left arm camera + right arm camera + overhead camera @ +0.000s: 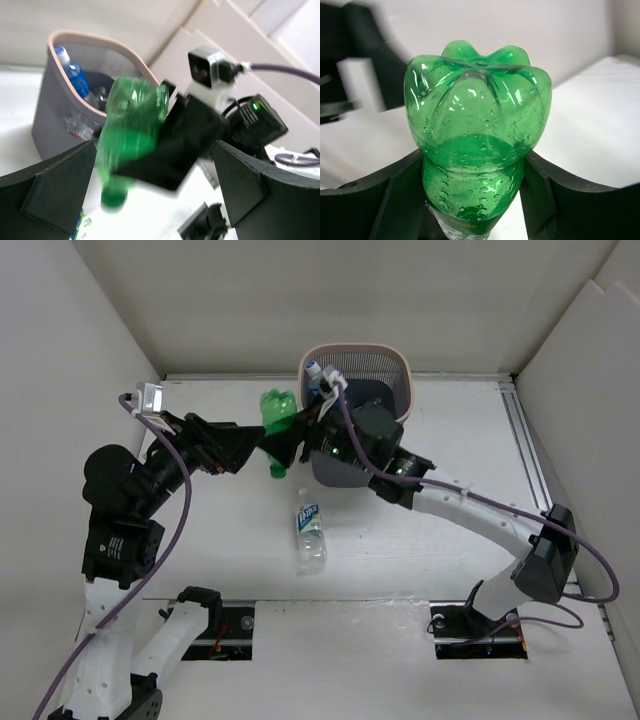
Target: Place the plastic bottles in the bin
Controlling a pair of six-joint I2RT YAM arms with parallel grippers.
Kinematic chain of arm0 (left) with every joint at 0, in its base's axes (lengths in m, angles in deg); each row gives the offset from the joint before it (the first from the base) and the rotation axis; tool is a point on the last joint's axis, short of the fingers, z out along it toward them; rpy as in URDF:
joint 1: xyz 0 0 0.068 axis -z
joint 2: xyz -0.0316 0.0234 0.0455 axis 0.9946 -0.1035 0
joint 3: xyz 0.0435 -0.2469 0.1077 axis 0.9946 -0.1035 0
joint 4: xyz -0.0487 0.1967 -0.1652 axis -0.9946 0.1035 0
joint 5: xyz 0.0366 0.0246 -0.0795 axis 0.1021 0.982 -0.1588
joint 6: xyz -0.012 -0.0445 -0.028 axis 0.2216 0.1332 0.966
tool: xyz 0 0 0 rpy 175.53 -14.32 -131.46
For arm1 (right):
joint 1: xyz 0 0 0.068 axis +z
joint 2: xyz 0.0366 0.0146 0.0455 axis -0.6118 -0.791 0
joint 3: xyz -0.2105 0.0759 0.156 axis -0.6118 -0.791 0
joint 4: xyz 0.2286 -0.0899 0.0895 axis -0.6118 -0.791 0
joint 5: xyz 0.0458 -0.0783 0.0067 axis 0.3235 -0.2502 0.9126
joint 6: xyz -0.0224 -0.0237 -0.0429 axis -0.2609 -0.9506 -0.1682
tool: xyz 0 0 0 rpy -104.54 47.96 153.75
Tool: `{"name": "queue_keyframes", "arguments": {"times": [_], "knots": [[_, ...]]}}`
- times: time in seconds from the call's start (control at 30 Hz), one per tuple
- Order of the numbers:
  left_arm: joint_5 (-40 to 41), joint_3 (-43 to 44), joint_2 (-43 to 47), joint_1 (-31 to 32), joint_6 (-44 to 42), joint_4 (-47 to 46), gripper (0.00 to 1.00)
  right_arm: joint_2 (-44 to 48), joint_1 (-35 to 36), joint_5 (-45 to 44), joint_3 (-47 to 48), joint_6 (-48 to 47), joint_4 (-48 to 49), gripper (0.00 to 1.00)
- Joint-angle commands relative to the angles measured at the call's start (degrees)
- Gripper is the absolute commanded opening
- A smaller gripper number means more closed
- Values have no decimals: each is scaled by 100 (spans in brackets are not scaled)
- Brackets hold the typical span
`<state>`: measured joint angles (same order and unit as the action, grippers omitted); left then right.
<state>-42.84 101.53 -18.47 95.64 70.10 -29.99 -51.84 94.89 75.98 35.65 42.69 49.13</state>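
I should carry the green bottle [278, 412] into the bin's opening [372, 385] with my right gripper, which is holding it outside the bin, clear of my open left gripper.
My right gripper [288, 445] is shut on the green bottle [276, 426] and holds it in the air just left of the bin [404, 368], cap end down. In the right wrist view the bottle [477, 125] fills the gap of the gripper [472, 200], base toward the camera. My left gripper [258, 445] is open right beside it; in the left wrist view [155, 200] its fingers [50, 185] stand wide apart, clear of the blurred bottle [132, 130]. A blue-labelled bottle [318, 375] leans inside the bin [52, 120]. A clear bottle [310, 537] lies on the table.
The bin stands at the back middle of the white table against the rear wall. White walls close in the left, rear and right sides. The two arms meet left of the bin, above the lying clear bottle.
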Motion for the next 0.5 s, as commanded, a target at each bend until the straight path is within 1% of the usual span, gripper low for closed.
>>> {"name": "queue_keyframes", "arguments": {"times": [0.0,0.03,0.1,0.13,0.17,0.23,0.27,0.3,0.33,0.37,0.43,0.47], "knots": [[595,298,53,12,167,-218,100,291,-670,-227,626,-129,-364,3],[665,194,53,12,167,-218,100,291,-1046,-165,810,-129,-470,3],[666,9,53,12,97,-218,100,291,-1461,-8,1048,-129,-777,6],[666,-114,53,12,97,-270,100,230,-1828,54,1171,-129,-900,7],[588,-402,53,12,44,-322,100,229,-2006,133,1451,-129,-1145,9],[412,-773,106,12,44,-603,100,-60,-2340,317,1751,-129,-1392,13],[280,-1105,106,12,44,-700,100,-157,-2638,319,2031,-129,-1515,16],[210,-1248,106,12,44,-762,100,-332,-2771,397,2155,-181,-1708,40],[157,-1371,106,12,44,-762,100,-403,-2894,398,2252,-182,-1797,73],[156,-1485,-7,12,-17,-815,100,-465,-3104,459,2340,-182,-1867,100],[156,-1802,-113,12,-87,-815,100,-588,-3246,459,2595,-182,-2140,100],[156,-1942,-114,12,-88,-998,100,-588,-3247,407,2666,-182,-2219,100]]}}
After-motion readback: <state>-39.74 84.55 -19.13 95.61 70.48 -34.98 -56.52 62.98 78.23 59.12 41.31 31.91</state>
